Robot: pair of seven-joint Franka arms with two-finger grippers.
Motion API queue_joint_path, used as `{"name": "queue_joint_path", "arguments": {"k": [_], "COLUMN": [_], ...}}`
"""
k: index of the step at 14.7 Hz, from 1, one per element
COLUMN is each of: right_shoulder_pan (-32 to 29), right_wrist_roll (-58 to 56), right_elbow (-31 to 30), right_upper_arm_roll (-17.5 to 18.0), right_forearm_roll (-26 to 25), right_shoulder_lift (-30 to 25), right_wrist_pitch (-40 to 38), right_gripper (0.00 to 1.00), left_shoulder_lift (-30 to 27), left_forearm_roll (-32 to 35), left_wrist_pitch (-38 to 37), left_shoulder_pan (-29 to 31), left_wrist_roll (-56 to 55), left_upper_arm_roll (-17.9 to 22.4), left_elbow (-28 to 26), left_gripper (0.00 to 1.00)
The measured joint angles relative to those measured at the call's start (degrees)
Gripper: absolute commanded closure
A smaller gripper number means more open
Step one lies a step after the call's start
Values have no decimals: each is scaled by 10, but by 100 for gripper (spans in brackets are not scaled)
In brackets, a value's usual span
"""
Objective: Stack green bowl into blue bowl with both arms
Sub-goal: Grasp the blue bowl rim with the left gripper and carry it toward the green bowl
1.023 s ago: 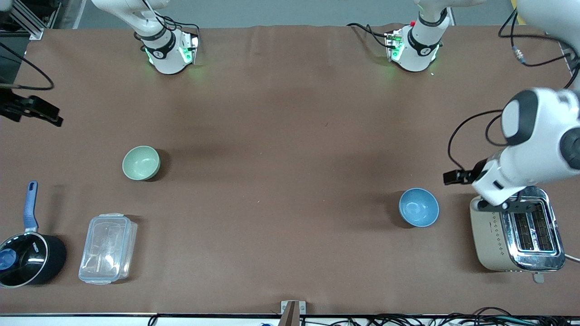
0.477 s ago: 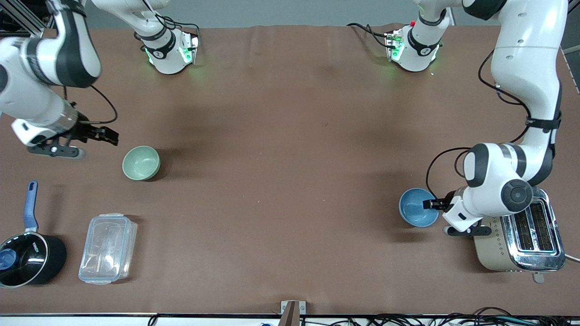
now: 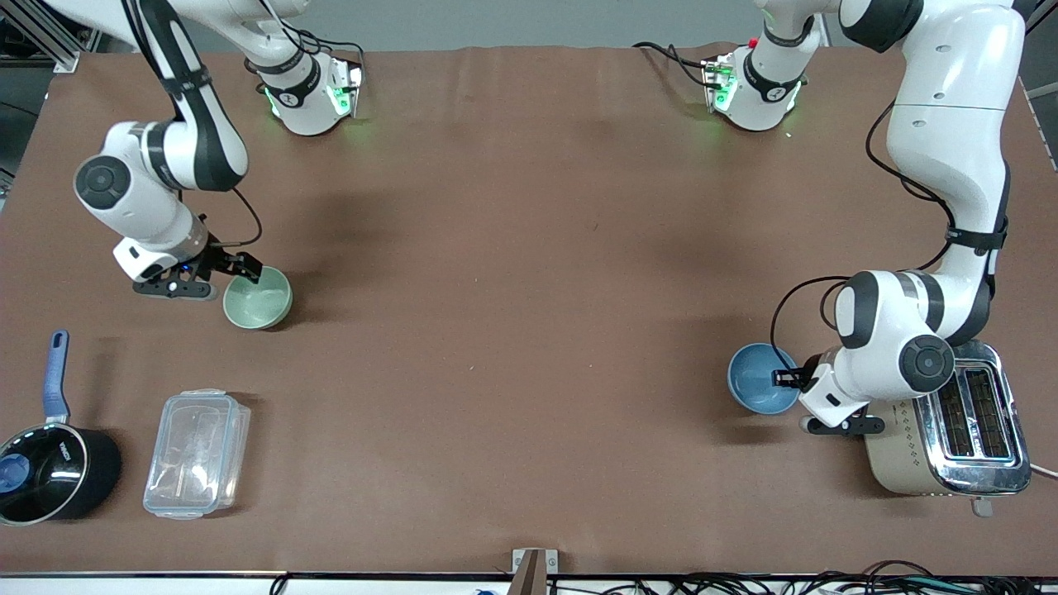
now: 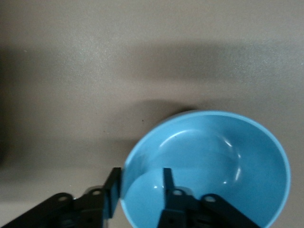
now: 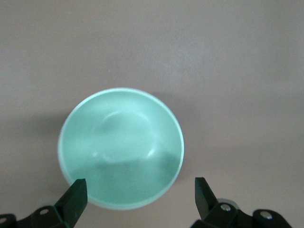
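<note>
Both bowls widen to similar widths. When I lower the green bowl [image 3: 259, 298] inside, I expect it will nest deep and almost hide the blue bowl [image 3: 760, 378].
The green bowl [image 3: 257, 297] stands upright on the brown table toward the right arm's end. My right gripper [image 3: 246, 270] is open, low over the bowl's rim on the side toward the robots' bases. In the right wrist view the green bowl [image 5: 121, 147] lies just ahead of the widely spread right gripper [image 5: 138, 192], not touched. The blue bowl [image 3: 761, 378] stands upright toward the left arm's end. My left gripper [image 3: 783, 378] is closing at its rim. In the left wrist view the left gripper [image 4: 140, 185] straddles the rim of the blue bowl [image 4: 213, 161], one finger inside and one outside.
A cream and chrome toaster [image 3: 946, 434] stands right beside the left arm's wrist, at the left arm's end. A black saucepan with a blue handle [image 3: 45, 467] and a clear plastic box [image 3: 197, 453] stand nearer to the front camera than the green bowl.
Both arms swung in from the table's ends and came down. The right gripper reached the green bowl's rim. The left gripper settled over the blue bowl's rim. Neither bowl moved.
</note>
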Motion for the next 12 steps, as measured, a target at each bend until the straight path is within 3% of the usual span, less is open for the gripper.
{"name": "queue_joint_path", "arguments": {"k": [1, 4, 5, 7, 11, 12], "right_shoulder_pan": [-11, -35, -35, -35, -37, -38], "right_wrist_roll": [-16, -40, -40, -40, -37, -35], "right_elbow": [-5, -17, -21, -37, -45, -44], "right_upper_arm_roll": [-1, -3, -3, -2, -3, -3], "right_forearm_roll": [0, 0, 0, 0, 0, 0], "right_shoulder_lift": [23, 72, 79, 83, 84, 83], "right_wrist_pitch": [39, 115, 131, 169, 176, 164], "right_gripper": [0, 0, 8, 42, 95, 97], "left_shoulder_lift": [0, -3, -4, -4, -8, -8], "left_forearm_roll": [0, 0, 0, 0, 0, 0], "left_wrist_pitch": [0, 0, 0, -2, -7, -7], "left_shoulder_pan": [-1, -6, -6, -6, -35, -61], "left_wrist_roll": [0, 0, 0, -9, -121, -156], "left_upper_arm_roll": [-1, -6, -14, -46, -130, -137], "left_elbow": [1, 4, 7, 19, 40, 43], "left_gripper": [99, 100, 100, 100, 100, 100]}}
